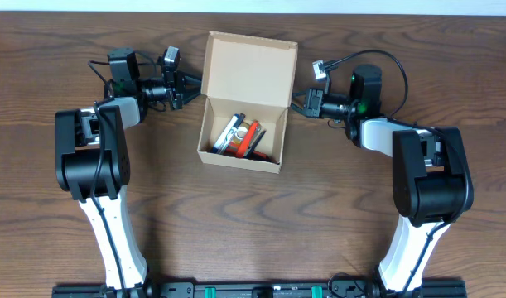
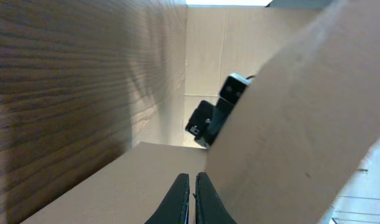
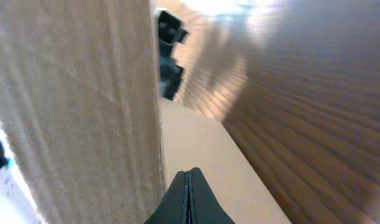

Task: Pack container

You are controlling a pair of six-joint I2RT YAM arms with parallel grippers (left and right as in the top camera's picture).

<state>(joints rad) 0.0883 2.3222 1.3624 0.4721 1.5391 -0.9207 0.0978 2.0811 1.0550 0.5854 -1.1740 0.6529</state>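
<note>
The robot's right gripper keeps swinging the lid flap (image 1: 251, 69) back toward the robot's base until the flap covers the box's opening, since the small items (image 1: 240, 138) lie inside the box's sides.
The container (image 1: 249, 71) is a tan cardboard box in the middle of the table. Its lid flap stands open at the back. Inside lie several small items (image 1: 241, 136) in white, orange and black. My left gripper (image 1: 192, 88) is shut, its tips against the box's left side near the lid hinge. In the left wrist view the shut fingertips (image 2: 193, 188) lie over a tan cardboard face (image 2: 301, 124). My right gripper (image 1: 296, 101) is shut at the box's right side. In its wrist view the tips (image 3: 188, 180) rest beside the cardboard wall (image 3: 71, 106).
Dark wood table (image 1: 253, 223) all round the box. Both arm bases stand at the front edge, left (image 1: 95, 157) and right (image 1: 426, 174). Cables loop behind each wrist. Each wrist view shows the opposite gripper (image 2: 216, 115) (image 3: 169, 37) across the box.
</note>
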